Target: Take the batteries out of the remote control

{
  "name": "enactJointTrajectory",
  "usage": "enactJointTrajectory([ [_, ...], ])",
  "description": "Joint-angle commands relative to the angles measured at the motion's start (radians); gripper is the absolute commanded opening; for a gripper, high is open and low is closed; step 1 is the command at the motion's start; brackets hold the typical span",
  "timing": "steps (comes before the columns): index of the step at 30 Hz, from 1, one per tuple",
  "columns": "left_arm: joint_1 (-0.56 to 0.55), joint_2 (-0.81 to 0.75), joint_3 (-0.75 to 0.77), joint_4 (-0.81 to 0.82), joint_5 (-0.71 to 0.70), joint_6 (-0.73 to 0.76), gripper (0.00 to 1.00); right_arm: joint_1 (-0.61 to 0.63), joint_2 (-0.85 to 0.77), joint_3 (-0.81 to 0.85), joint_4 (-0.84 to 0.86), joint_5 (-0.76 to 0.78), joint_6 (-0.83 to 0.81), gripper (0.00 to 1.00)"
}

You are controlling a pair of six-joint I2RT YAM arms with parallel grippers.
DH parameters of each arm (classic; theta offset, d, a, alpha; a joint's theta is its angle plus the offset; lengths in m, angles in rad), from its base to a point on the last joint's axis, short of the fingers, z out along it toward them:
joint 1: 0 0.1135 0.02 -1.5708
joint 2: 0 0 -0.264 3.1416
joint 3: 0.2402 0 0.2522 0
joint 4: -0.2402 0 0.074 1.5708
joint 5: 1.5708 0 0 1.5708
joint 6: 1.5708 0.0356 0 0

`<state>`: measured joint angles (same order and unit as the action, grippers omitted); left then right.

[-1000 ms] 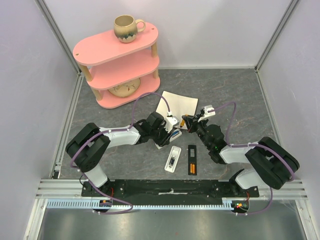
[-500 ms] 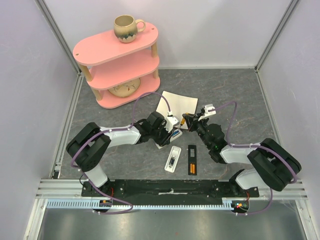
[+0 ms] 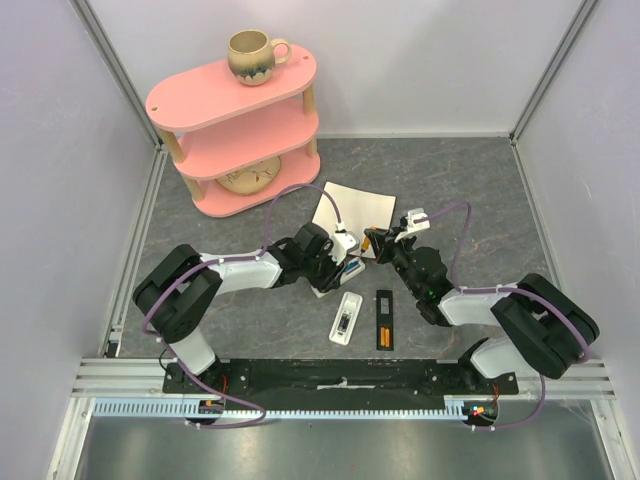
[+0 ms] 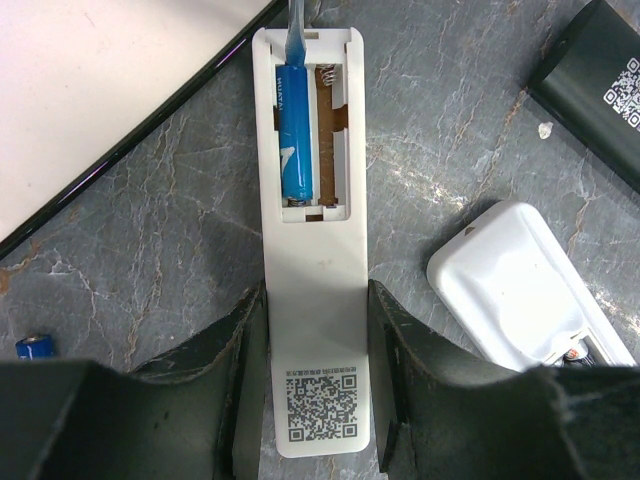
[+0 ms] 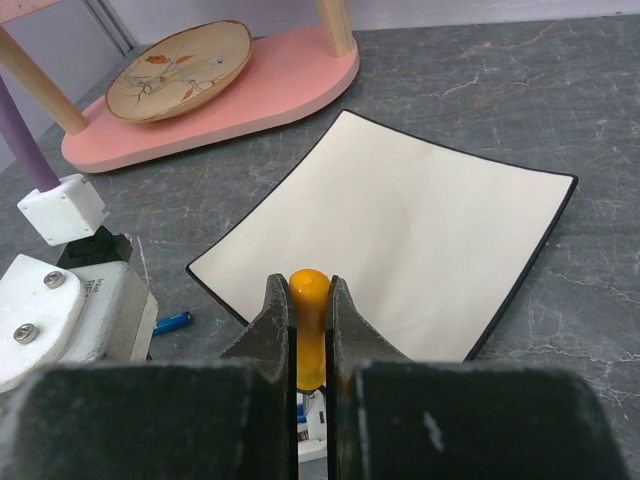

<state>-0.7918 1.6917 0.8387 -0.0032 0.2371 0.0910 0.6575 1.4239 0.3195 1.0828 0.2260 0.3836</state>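
My right gripper needs to back the screwdriver's tip off and reseat it at the battery's end (image 4: pixel 293 70), because the blue battery (image 4: pixel 294 130) is lying flat in its slot under that tip.
My left gripper (image 4: pixel 315 295) is shut on a white remote control (image 4: pixel 315 240) lying back-up on the table, its battery bay open. One blue battery (image 4: pixel 294 140) sits in the left slot; the right slot shows only a spring. My right gripper (image 5: pixel 310 285) is shut on the orange handle of a screwdriver (image 5: pixel 310 330), whose metal tip (image 4: pixel 298 30) reaches the bay's far end by the blue battery. A loose blue battery (image 5: pixel 170 322) lies on the table beside the remote. In the top view the two grippers meet near the plate's front edge, left (image 3: pixel 340 262) and right (image 3: pixel 378 240).
A square cream plate (image 3: pixel 352 210) lies just beyond the grippers. A second white remote (image 3: pixel 347 318) and a black remote (image 3: pixel 384 320) with orange batteries in it lie nearer the arm bases. A pink three-tier shelf (image 3: pixel 235 130) with a mug (image 3: pixel 252 55) stands at the back left.
My right gripper with the screwdriver has edged slightly left toward the held remote. The left arm has not moved.
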Motion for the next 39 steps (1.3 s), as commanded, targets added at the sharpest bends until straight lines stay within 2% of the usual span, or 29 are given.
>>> enactJointTrajectory([
  [1, -0.006, 0.057, -0.010, -0.041, 0.036, -0.005, 0.02, 0.002, 0.007, 0.015, 0.034, 0.015, -0.020, 0.00],
  [12, -0.006, 0.057, -0.009, -0.040, 0.033, -0.005, 0.02, 0.002, 0.061, -0.022, 0.103, -0.066, 0.084, 0.00],
  [24, 0.002, 0.054, -0.012, -0.035, 0.030, -0.008, 0.02, 0.002, 0.082, -0.106, 0.212, -0.191, 0.311, 0.00],
  [28, 0.002, 0.051, -0.013, -0.035, 0.033, -0.008, 0.02, -0.001, 0.049, -0.117, 0.198, -0.154, 0.296, 0.00],
  [32, 0.002, 0.051, -0.013, -0.035, 0.033, -0.010, 0.02, -0.004, -0.032, -0.068, 0.070, -0.073, 0.227, 0.00],
  [39, 0.002, 0.056, -0.012, -0.037, 0.031, -0.010, 0.02, -0.007, -0.026, 0.009, 0.009, 0.016, 0.144, 0.00],
])
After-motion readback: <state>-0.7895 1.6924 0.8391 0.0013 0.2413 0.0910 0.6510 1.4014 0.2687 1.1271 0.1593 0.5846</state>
